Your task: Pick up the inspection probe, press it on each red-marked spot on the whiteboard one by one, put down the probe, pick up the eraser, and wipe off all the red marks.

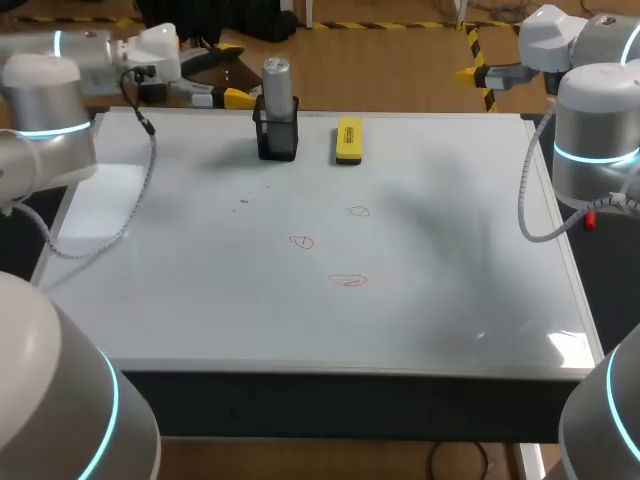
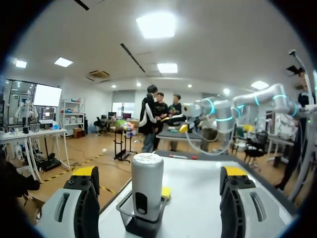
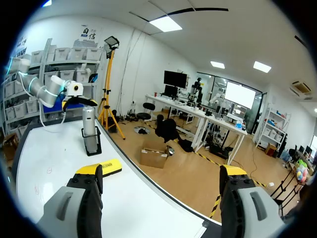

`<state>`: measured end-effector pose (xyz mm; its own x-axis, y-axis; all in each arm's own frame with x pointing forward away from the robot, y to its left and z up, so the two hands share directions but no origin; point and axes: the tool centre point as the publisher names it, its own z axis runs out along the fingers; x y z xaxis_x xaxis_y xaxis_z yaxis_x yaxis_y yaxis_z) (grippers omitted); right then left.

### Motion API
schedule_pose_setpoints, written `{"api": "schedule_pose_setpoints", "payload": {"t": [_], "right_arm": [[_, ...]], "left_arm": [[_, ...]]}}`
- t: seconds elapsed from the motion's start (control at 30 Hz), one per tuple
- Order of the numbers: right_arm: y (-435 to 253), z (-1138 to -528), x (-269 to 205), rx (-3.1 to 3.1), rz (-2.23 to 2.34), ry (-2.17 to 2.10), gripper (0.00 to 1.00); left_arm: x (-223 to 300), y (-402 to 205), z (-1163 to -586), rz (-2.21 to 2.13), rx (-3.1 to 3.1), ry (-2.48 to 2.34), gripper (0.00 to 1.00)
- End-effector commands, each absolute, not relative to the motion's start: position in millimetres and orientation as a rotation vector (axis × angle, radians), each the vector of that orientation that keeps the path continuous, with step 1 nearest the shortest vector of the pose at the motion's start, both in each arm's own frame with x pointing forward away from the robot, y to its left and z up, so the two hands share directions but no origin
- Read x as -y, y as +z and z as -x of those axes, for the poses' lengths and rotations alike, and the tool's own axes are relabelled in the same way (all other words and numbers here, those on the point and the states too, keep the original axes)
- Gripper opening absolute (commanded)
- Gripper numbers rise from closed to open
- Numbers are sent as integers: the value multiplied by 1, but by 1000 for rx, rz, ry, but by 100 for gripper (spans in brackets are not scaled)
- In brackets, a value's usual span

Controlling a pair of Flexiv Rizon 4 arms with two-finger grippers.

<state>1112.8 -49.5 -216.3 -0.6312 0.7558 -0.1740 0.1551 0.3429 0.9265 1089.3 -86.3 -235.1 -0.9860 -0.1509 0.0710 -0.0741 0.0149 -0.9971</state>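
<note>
The mesh holder's rim [image 1: 259,104] is well clear of the inspection probe [image 1: 278,90], so the probe will slide out and leave the holder empty when the robot lifts it.
The silver cylinder [image 1: 277,85] stands upright in a black mesh holder [image 1: 278,140] at the whiteboard's [image 1: 200,300] far edge. A yellow eraser [image 1: 348,140] lies just right of it. Three small red marks [image 1: 302,242] are drawn near the board's middle. My left gripper [image 1: 232,96] hovers open beyond the far left edge, and its wrist view shows the cylinder [image 2: 147,186] a short way ahead, between its fingers' lines. My right gripper [image 1: 472,72] hangs open past the far right corner, with cylinder [image 3: 88,121] and eraser [image 3: 110,167] off to its side.
The holder [image 2: 141,220] and eraser [image 2: 166,192] are the only things standing on the board. The board's raised frame [image 1: 560,250] runs along its right side. My right arm [image 2: 223,111] shows across the board from the left wrist.
</note>
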Motion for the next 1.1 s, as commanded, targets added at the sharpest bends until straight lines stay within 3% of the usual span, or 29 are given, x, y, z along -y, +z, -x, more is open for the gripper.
{"api": "schedule_pose_setpoints", "payload": {"t": [0.03, 1.03, 1.1], "right_arm": [[-216, -1113, 50, -2011, -793, 1291, 100], [-216, -1113, 50, -2011, -793, 1291, 100], [-216, -1113, 50, -2011, -793, 1291, 100]], "left_arm": [[100, -245, -1098, 162, -2226, -2216, 100], [153, -274, -1105, 200, -2209, -2286, 100], [153, -275, -1105, 207, -2212, -2286, 96]]}}
